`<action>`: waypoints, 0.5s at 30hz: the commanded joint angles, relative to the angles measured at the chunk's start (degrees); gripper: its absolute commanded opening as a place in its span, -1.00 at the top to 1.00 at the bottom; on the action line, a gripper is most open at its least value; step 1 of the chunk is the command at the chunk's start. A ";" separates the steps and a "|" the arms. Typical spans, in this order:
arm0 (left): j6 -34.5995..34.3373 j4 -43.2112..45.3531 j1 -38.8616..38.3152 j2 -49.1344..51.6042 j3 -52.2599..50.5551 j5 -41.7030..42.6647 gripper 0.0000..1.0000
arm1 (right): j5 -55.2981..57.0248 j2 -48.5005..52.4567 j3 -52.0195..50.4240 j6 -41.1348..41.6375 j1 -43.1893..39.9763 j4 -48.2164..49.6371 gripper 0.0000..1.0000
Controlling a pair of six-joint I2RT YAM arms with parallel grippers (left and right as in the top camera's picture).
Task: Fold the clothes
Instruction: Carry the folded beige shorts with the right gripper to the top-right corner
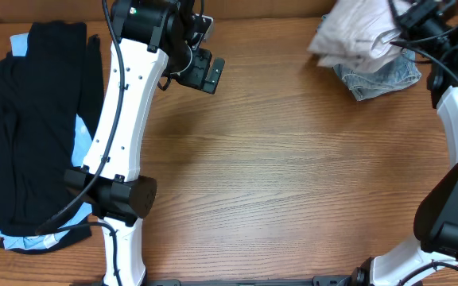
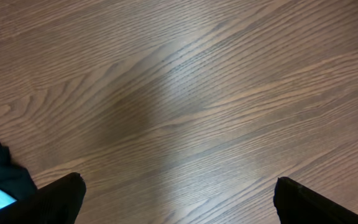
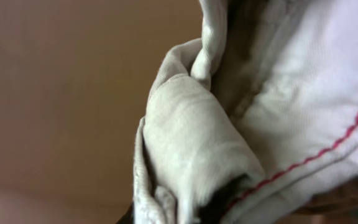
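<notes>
The pale beige shorts (image 1: 356,36) are hanging over the faded-blue denim shorts (image 1: 382,79). I keep lowering the beige shorts with my right gripper until they lie across that pile, then let go.
The pale beige shorts (image 1: 355,36) hang bunched at the table's far right, lifted by my right gripper (image 1: 401,32), which is shut on the cloth. In the right wrist view the beige fabric (image 3: 197,130) with a red stitched seam covers about the right half of the frame and hides the fingers. Faded-blue denim shorts (image 1: 384,78) lie under the beige ones. Black and light-blue garments (image 1: 34,127) lie piled at the left edge. My left gripper (image 1: 205,71) is open and empty above bare wood at the far centre-left; its fingertips (image 2: 179,199) show wide apart.
The wooden table (image 1: 285,175) stretches between the two piles. The left arm's white link and black base (image 1: 118,199) stand beside the black pile. The right arm's base (image 1: 452,214) sits at the bottom edge, right of centre.
</notes>
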 commanded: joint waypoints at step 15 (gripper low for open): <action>-0.42 2.21 0.13 0.09 0.79 -0.15 -1.00 | 12.70 13.55 2.64 17.03 -1.29 6.43 0.92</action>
